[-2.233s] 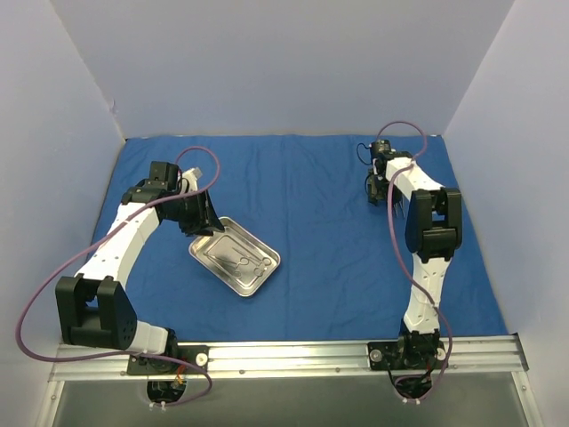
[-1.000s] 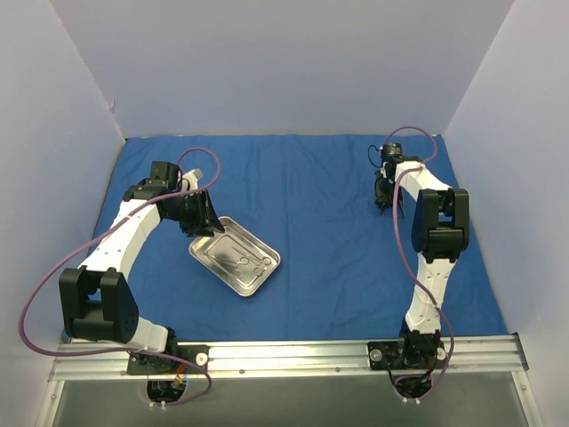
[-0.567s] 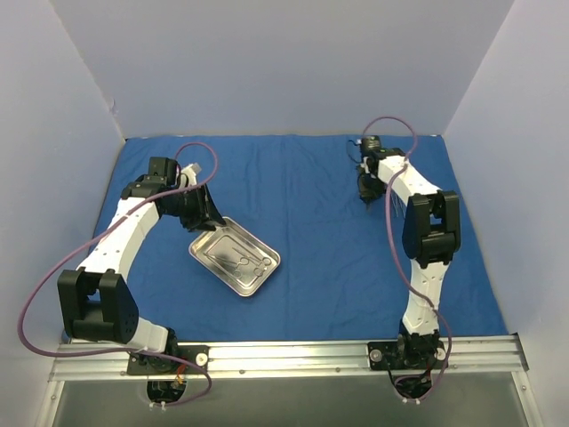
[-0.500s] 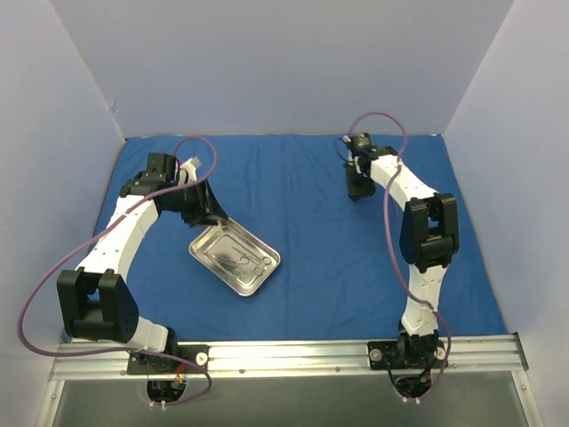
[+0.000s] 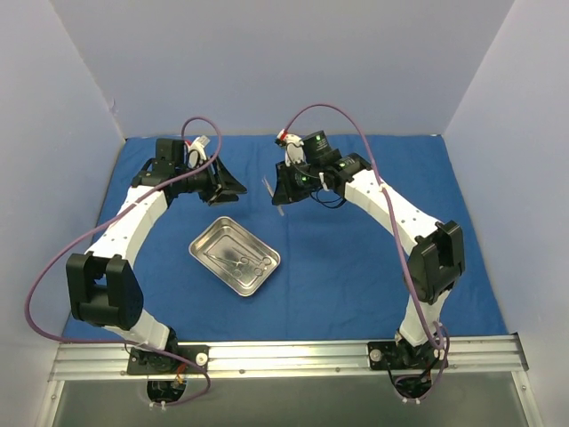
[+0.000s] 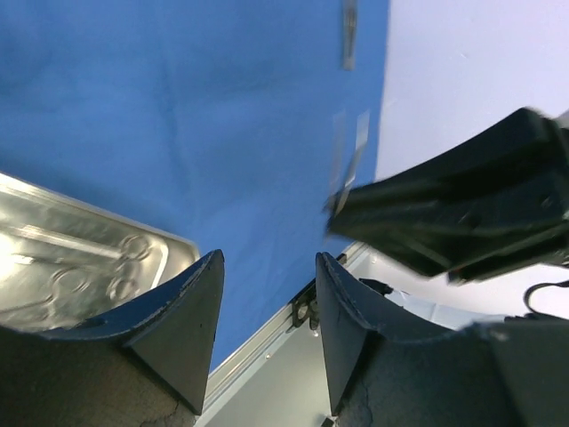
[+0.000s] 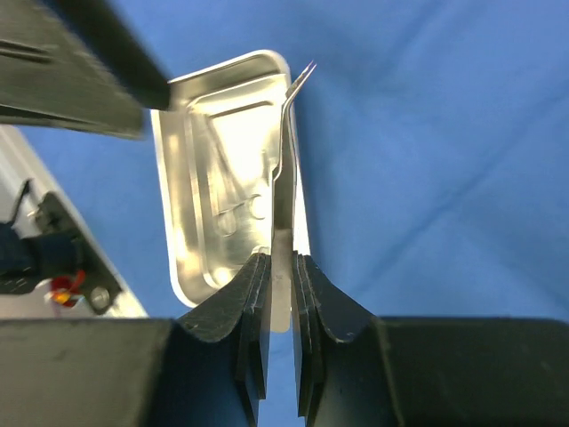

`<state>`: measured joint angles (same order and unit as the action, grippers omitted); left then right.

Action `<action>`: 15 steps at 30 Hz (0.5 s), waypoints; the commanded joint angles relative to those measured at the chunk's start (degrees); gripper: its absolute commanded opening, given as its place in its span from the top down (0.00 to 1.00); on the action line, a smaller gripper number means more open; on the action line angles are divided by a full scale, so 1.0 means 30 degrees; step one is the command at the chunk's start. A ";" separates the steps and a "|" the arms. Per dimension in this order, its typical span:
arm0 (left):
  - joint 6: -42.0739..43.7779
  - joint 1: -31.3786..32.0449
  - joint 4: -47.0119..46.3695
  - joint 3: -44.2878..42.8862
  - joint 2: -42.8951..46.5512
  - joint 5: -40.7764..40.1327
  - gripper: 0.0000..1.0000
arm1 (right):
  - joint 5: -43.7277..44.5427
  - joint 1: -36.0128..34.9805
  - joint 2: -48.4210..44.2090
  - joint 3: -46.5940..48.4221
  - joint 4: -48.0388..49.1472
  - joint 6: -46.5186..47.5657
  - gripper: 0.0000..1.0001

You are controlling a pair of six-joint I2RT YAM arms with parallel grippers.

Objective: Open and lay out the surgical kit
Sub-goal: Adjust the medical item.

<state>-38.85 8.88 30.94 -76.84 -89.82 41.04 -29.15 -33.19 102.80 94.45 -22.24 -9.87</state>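
My right gripper is pinching the instrument (image 7: 282, 233) by its thin edges, so my left gripper should hold its bent tip (image 7: 300, 82) while my right gripper grasps its broad sides.
The blue cloth wrap (image 5: 356, 240) lies spread flat over the table. On it at centre left sits the steel tray (image 5: 213, 242), with scissor-like instruments (image 5: 242, 261) inside. My right gripper (image 5: 281, 189) hovers behind the tray, shut on a thin metal instrument with a bent tip (image 7: 283, 178) that points back and left, away from the tray (image 7: 191, 133). My left gripper (image 5: 236, 187) hangs just left of it, above the cloth. It is open, and nothing is between its fingers (image 6: 191, 302).
The table's metal front rail (image 5: 284, 356) runs along the near edge. Light walls close in the back and both sides. In the left wrist view the right gripper (image 6: 462, 209) looms close on the right, and a thin metal strip (image 6: 349, 36) shows near the cloth's edge.
My right arm has swung from the far right to the centre, carrying the thin instrument. My left gripper has lifted off the tray's rim, moved back and right, and opened a little.
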 commanded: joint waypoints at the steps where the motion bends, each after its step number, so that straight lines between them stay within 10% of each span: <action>1: -0.1988 0.0787 -0.3190 -0.0081 -0.0146 0.0676 0.46 | -0.1358 -0.0303 -0.0021 0.0448 0.0235 -0.0548 1.00; 15: -0.4424 0.2194 -0.6712 -0.0224 -0.1348 0.0502 0.45 | -0.1974 -0.0538 0.0360 0.0682 0.0323 -0.0577 1.00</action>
<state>-50.87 14.57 14.41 -75.83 -93.06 41.98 -33.34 -34.57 103.02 94.45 -22.13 -10.92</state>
